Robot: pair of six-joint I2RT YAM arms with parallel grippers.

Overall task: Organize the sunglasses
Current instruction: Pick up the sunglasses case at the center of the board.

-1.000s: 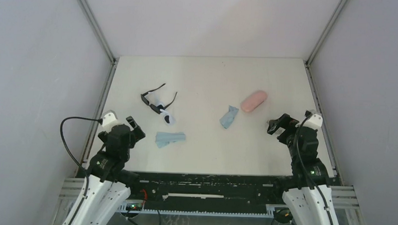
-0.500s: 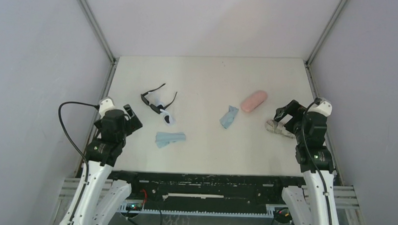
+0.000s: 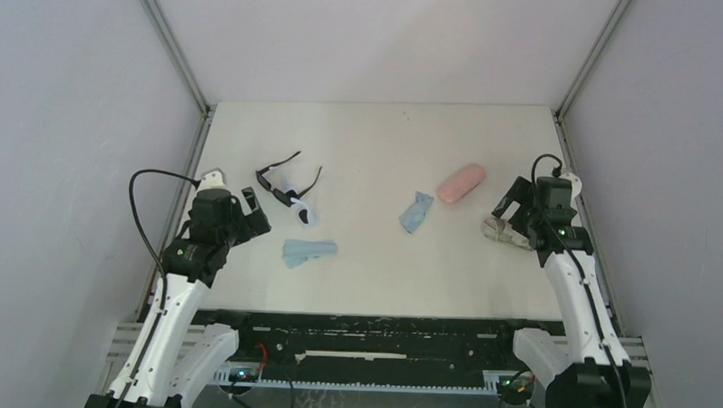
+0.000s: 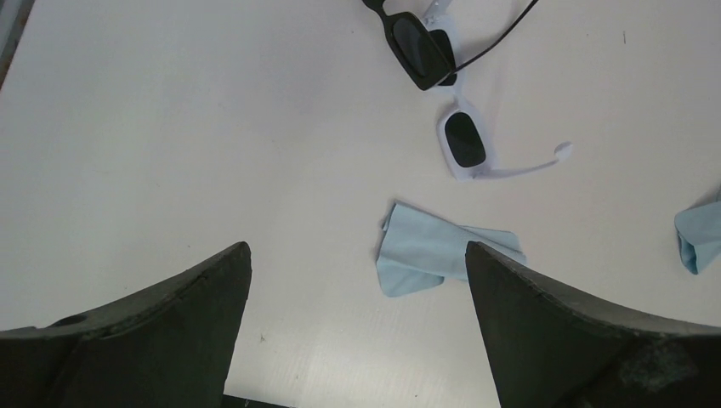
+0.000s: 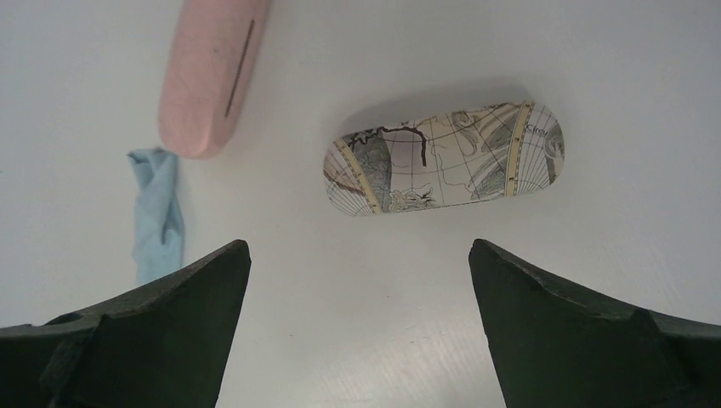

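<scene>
My right gripper's open fingers line up with the pink oval case's narrow width (image 5: 209, 76), so I should head for its middle (image 3: 461, 183) next until they close on both sides.
The black-framed sunglasses (image 3: 282, 177) lie unfolded at the left of the table, also in the left wrist view (image 4: 421, 51). The white-framed sunglasses (image 3: 305, 215) lie touching them on the near side, also in the left wrist view (image 4: 466, 144). My left gripper (image 3: 252, 213) is open and empty, left of both pairs. My right gripper (image 3: 510, 202) is open and empty at the right of the table, above a map-printed case (image 5: 445, 158).
A pink oval case (image 3: 460, 182) lies right of centre, also in the right wrist view (image 5: 212, 72). One light-blue cloth (image 3: 308, 250) lies near the white pair, another light-blue cloth (image 3: 416, 211) beside the pink case. The map-printed case (image 3: 499, 231) shows under the right gripper.
Both arms have stretched out from their bases. The left gripper moved toward the sunglasses. The right gripper moved toward the back, uncovering more of the map-printed case beneath it.
</scene>
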